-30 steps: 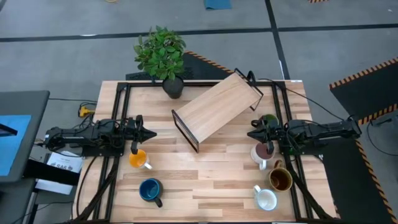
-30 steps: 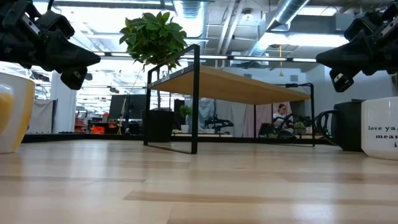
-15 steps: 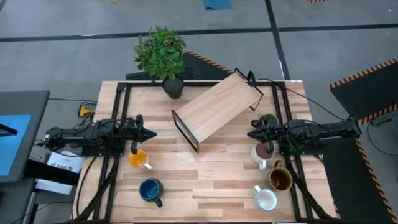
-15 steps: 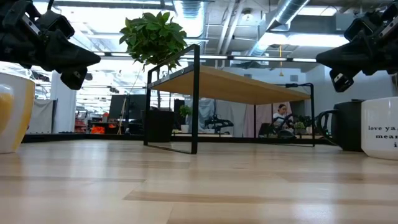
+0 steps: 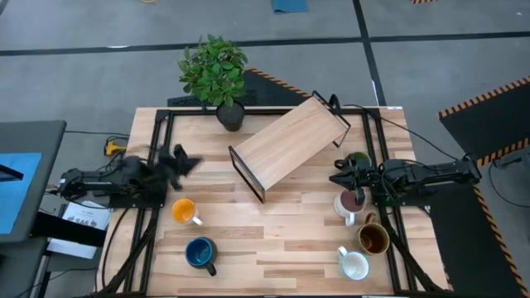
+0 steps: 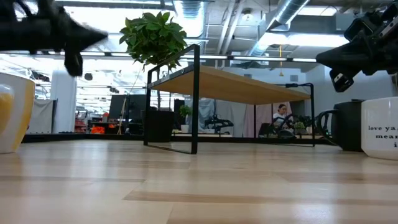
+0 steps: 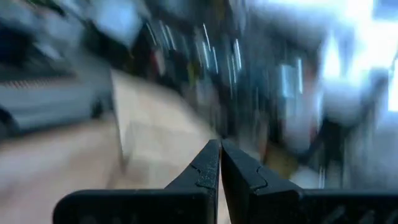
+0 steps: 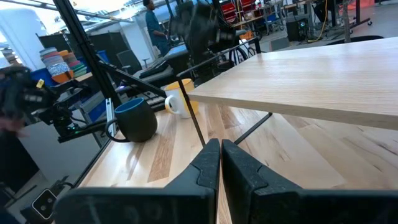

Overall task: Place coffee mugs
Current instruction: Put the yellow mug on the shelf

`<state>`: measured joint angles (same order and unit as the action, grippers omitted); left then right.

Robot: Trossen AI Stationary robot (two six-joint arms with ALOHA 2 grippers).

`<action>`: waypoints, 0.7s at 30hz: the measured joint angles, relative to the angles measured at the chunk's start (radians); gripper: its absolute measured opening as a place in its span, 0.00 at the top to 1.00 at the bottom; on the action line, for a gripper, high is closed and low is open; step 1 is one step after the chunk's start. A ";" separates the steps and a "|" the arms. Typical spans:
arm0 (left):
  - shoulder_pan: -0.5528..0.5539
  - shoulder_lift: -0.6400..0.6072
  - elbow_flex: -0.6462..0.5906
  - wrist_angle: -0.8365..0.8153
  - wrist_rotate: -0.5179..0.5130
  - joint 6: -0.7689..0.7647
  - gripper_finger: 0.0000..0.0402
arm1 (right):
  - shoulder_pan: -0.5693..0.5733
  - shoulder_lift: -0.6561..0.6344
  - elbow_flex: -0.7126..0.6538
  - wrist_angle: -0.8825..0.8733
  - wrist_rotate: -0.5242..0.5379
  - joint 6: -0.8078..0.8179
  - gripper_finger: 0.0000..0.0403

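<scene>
The orange mug has my left gripper pointing level and closed beyond it, so next I pull the gripper back, tilt it down and open it over the mug's rim (image 5: 184, 209).
My left gripper (image 5: 189, 161) hovers, shut and empty, above the table's left part, beyond the orange mug (image 5: 184, 211); the low view shows it blurred (image 6: 87, 36). The dark blue mug (image 5: 200, 252) stands near the front edge. My right gripper (image 5: 335, 178), shut and empty, hangs over the right part beside the pale pink mug (image 5: 349, 203). The dark green mug (image 5: 358, 159) stands just beyond it. The brown-olive mug (image 5: 373, 238) and the white mug (image 5: 354, 265) stand closer to the near edge. All mugs rest upright on their bases.
A wood-topped rack with a black wire frame (image 5: 288, 145) stands aslant in the table's middle, toward the far side. A dark pot with a green plant (image 5: 215, 70) sits at the far edge. Bare wood (image 5: 273, 240) lies between the two mug groups.
My left gripper has risen and swung toward the table's far edge, away from the orange mug; it shows blurred in motion. Its fingers have stayed shut. The mugs have not moved.
</scene>
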<state>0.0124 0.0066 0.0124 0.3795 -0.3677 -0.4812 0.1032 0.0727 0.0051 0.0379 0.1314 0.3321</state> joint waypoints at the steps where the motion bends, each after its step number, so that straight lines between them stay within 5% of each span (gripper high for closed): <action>1: 0.000 -0.001 0.000 0.082 -0.087 -0.034 1.00 | 0.000 0.000 0.000 0.000 0.000 0.000 0.89; 3: 0.001 0.000 0.000 0.227 -0.228 -0.064 1.00 | 0.000 0.000 0.000 0.000 0.000 0.000 0.89; 5: 0.001 0.010 0.009 0.301 -0.264 -0.063 1.00 | 0.000 0.000 0.000 0.000 0.000 0.000 0.89; 12: 0.000 0.283 0.220 0.170 -0.063 0.005 1.00 | 0.000 0.000 0.000 0.000 0.000 0.000 0.89; 21: 0.000 0.542 0.692 -0.620 0.124 0.152 1.00 | 0.000 0.000 0.000 0.000 0.000 0.000 0.89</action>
<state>0.0124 0.5490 0.7039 -0.2403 -0.2433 -0.3294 0.1034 0.0727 0.0050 0.0380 0.1318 0.3323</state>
